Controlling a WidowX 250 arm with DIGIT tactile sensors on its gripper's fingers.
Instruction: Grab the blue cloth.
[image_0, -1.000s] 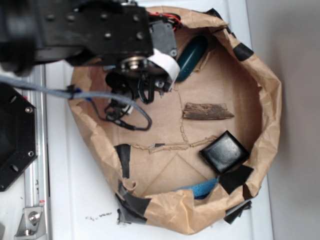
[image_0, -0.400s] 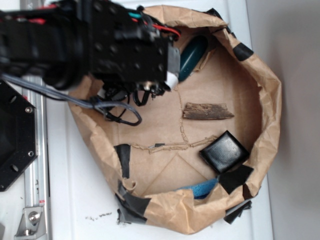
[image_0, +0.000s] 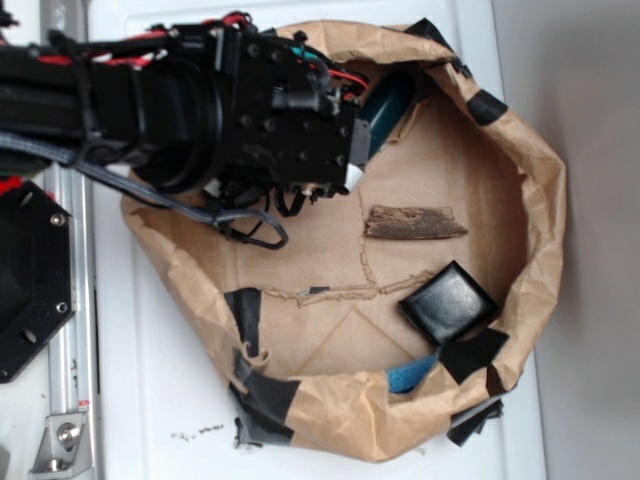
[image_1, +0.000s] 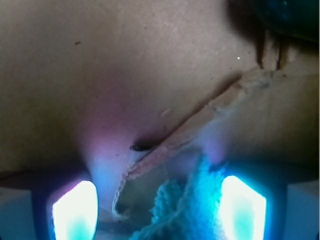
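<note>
The blue cloth (image_1: 182, 215) will bunch up into a narrow pleat when the gripper pinches and lifts it, because loose, fuzzy folds (image_1: 199, 187) stand up between the robot's fingers.
In the wrist view the blue cloth (image_1: 192, 207), a fuzzy pale aqua rag, lies bunched on the brown paper floor between my fingers, close to the right fingertip (image_1: 243, 207). My gripper (image_1: 159, 202) is open wide and low over the floor, with the left fingertip (image_1: 75, 210) well clear of the cloth. A torn cardboard flap (image_1: 200, 125) runs diagonally just beyond the cloth. In the exterior view the black arm (image_0: 250, 110) covers the upper left of the paper bowl and hides both the cloth and the fingers.
The crumpled paper bowl (image_0: 545, 230) walls in everything. Inside it are a dark teal oval object (image_0: 388, 108) beside the arm, a piece of wood (image_0: 415, 222), a black square block (image_0: 448, 302) and a bright blue spongy piece (image_0: 405, 377) at the front rim.
The arm has swung over the bowl's upper left and come down, now lying more level and covering more of the floor. The bowl's left rim has shifted outward.
</note>
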